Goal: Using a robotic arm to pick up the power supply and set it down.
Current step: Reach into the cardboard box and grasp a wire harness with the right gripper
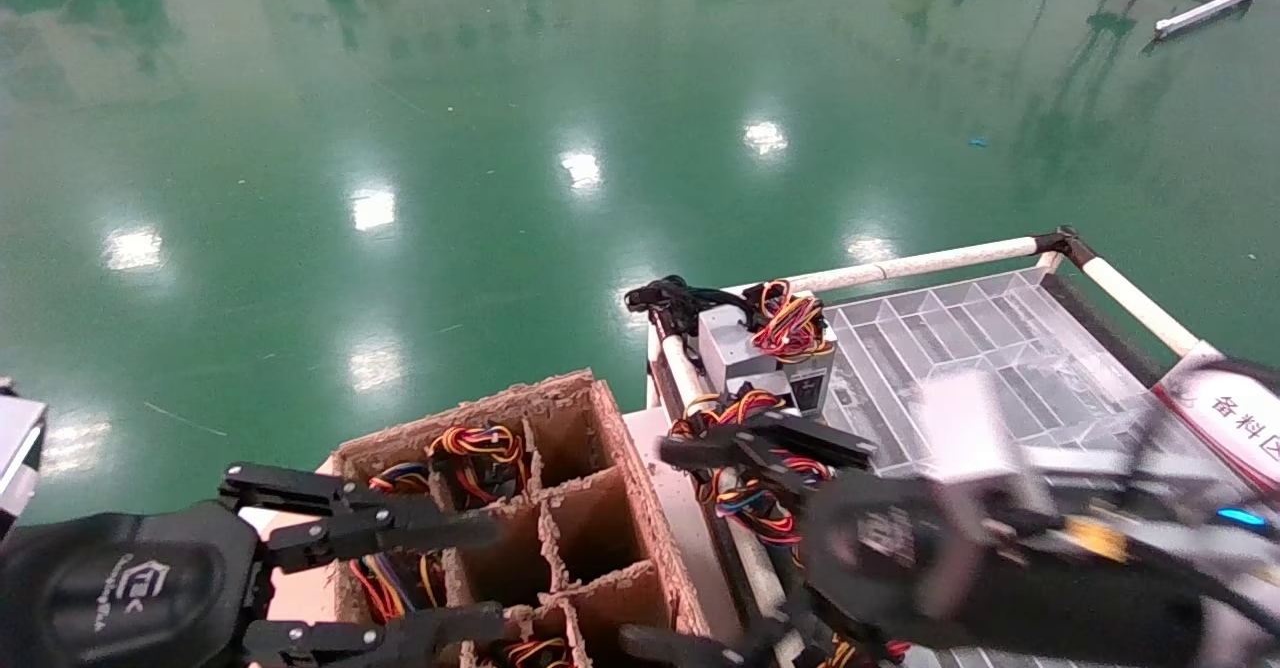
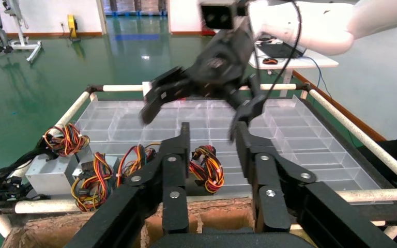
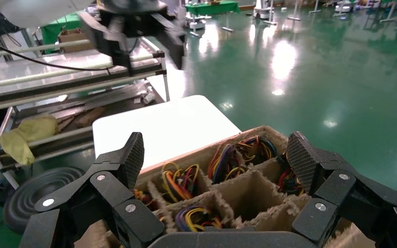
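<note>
Matching wires sit on top of the tray's power supplies (image 1: 770, 346), so a hidden power supply should come up out of the cell, hanging below the wire bundle (image 1: 483, 460), when the robot lifts the bundle.
A silver-grey power supply (image 1: 745, 350) with red, orange and yellow wires on top sits at the far left corner of the clear divided tray (image 1: 985, 333). The left wrist view shows this power supply (image 2: 51, 174) beside more wire bundles (image 2: 207, 166). My right gripper (image 1: 650, 545) hangs open and empty just in front of it, over the gap between tray and cardboard box; in its own view the right gripper (image 3: 217, 160) looks down on the box cells. My left gripper (image 1: 490, 576) is half closed, still closing, and empty over the box, and this left gripper (image 2: 212, 147) faces the tray.
The cardboard box (image 1: 600, 428) has divided cells, several holding wire bundles (image 3: 178, 183). A white pipe frame (image 1: 920, 266) runs round the tray. Black cables (image 1: 675, 300) hang over the tray's far left corner. A white table (image 3: 165, 126) lies beyond the box. Green floor surrounds everything.
</note>
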Action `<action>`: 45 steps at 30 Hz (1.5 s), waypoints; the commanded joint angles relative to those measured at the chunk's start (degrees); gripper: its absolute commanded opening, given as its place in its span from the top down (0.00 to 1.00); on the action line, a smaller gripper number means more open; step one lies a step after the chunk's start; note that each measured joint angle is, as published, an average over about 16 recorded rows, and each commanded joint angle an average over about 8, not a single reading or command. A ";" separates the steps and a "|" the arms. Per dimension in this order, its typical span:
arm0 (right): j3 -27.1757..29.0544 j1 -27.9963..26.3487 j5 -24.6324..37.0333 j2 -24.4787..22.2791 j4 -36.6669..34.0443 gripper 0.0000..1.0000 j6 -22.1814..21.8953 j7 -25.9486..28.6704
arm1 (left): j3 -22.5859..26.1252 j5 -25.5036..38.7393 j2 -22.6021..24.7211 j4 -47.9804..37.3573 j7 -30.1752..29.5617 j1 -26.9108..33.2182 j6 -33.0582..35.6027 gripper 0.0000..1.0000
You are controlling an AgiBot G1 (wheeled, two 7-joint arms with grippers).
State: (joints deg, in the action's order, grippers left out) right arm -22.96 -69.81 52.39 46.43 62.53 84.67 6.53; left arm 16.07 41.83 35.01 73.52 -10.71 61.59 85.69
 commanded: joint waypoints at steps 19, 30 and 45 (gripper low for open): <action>-9.85 -17.66 17.94 25.74 -37.70 0.00 -4.72 -27.88 | 0.09 -0.06 -0.03 -0.01 0.05 0.02 -0.03 1.00; -12.91 -21.04 20.11 31.78 -45.79 0.16 -15.99 -38.49 | 0.14 -0.09 -0.05 -0.01 0.07 0.03 -0.05 1.00; -22.18 -18.58 14.92 31.94 -38.05 1.00 -26.63 -36.35 | 0.20 -0.13 -0.08 -0.01 0.10 0.05 -0.08 0.01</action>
State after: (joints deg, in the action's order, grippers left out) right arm -45.32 -88.60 67.62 78.40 24.41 58.11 -30.22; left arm 16.27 41.69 34.93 73.51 -10.61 61.63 85.61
